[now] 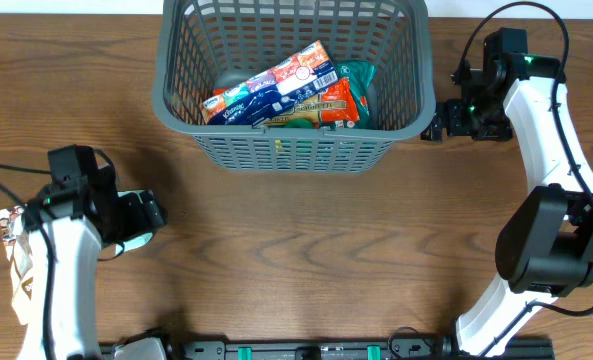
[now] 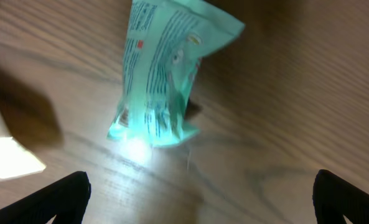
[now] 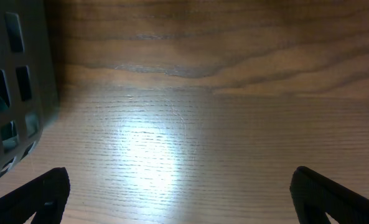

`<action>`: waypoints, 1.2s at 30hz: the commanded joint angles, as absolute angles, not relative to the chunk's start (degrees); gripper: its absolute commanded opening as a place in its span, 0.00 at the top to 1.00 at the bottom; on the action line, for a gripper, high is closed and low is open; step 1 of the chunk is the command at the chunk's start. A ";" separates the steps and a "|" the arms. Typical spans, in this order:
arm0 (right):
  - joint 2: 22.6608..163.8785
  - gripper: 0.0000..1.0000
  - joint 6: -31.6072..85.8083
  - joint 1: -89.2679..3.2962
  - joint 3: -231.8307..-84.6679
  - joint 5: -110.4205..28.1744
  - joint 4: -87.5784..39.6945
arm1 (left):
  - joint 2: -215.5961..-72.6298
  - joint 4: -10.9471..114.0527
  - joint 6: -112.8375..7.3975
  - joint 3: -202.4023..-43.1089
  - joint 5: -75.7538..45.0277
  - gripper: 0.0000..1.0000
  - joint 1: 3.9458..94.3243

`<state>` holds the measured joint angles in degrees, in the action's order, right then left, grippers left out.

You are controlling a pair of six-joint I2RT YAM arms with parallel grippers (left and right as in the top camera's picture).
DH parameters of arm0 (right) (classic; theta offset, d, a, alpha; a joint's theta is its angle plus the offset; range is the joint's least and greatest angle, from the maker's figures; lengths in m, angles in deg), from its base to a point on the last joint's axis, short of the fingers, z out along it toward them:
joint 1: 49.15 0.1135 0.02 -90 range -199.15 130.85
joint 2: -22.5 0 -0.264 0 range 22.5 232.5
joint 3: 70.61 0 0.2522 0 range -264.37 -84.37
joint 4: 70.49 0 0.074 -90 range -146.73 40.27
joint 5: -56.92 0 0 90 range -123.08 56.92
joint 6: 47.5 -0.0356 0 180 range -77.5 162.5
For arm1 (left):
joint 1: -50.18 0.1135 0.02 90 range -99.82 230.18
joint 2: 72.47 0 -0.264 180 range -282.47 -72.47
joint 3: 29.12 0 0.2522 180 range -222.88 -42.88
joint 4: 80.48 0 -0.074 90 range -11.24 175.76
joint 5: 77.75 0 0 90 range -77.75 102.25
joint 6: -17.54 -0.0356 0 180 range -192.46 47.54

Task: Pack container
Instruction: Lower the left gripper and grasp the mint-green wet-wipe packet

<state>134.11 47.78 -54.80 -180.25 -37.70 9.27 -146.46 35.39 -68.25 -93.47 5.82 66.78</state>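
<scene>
The mint-green packet's narrow width (image 2: 154, 93) is in line with my left gripper's open fingers. I should keep going toward the packet until the fingers are on both sides of its middle (image 2: 162, 67), then close them.
The dark grey slotted container (image 1: 294, 150) stands at the back middle of the table. It holds several snack packets, among them a blue, white and red one (image 1: 276, 85) and an orange one (image 1: 321, 108). My left gripper (image 1: 148, 213) is open and empty at the front left, well above the wood. A mint-green packet (image 2: 162, 74) lies on the table ahead of its fingers (image 2: 200, 199); only a sliver of it (image 1: 129, 244) shows from overhead. My right gripper (image 1: 434, 128) is open and empty, low beside the container's right wall (image 3: 10, 93), with its fingers (image 3: 181, 196) over bare wood.
A white and brown packet (image 1: 9, 222) lies at the table's far left edge beside my left arm. A bright white shape (image 2: 10, 157) shows at the left of the left wrist view.
</scene>
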 commanded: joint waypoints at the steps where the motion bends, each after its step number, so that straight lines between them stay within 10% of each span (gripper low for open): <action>1: 134.15 0.01 48.59 -55.11 -180.14 -37.62 9.09 | -151.03 37.97 -71.46 -93.66 4.94 0.01 67.88; 19: 134.15 0.01 48.80 -55.13 -180.14 -37.59 9.49 | -169.65 49.01 -84.49 -93.66 6.91 0.00 71.96; 32: 134.15 0.01 48.80 -55.13 -180.14 -37.59 9.49 | -169.39 45.88 -80.53 -95.06 4.68 0.94 71.99; 36: 134.15 0.01 48.80 -55.13 -180.14 -37.59 9.49 | -167.12 41.73 -75.13 -99.65 4.18 0.94 71.96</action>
<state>134.11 47.84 -54.80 -180.25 -37.70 9.44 -169.22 43.39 -79.64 -95.46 5.38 71.83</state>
